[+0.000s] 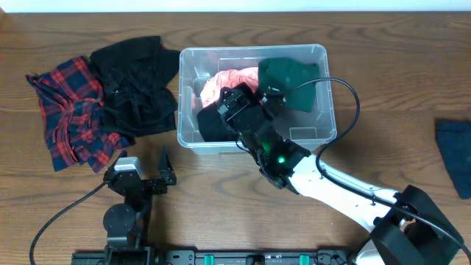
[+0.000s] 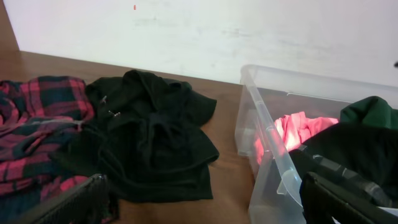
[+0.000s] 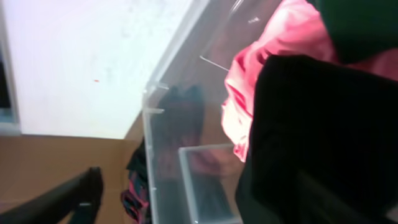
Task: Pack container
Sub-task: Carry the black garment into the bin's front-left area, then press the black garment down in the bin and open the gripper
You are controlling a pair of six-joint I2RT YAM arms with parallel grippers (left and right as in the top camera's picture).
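The black garment lies at a slant against the pink garment, so next my right gripper grabs its end near the dark green garment and lays it straight and flat in the container.
The clear plastic container stands at the table's middle. It holds a pink garment, a dark green garment and a black garment. My right gripper reaches over the container's front-left part, jaws spread wide. In the right wrist view one finger is outside the container wall and the black garment lies by the other. My left gripper is open and empty near the front edge. Its wrist view shows the container's corner.
A black hooded garment and a red plaid shirt lie left of the container; both show in the left wrist view, hoodie and plaid. A dark blue garment lies at the right edge.
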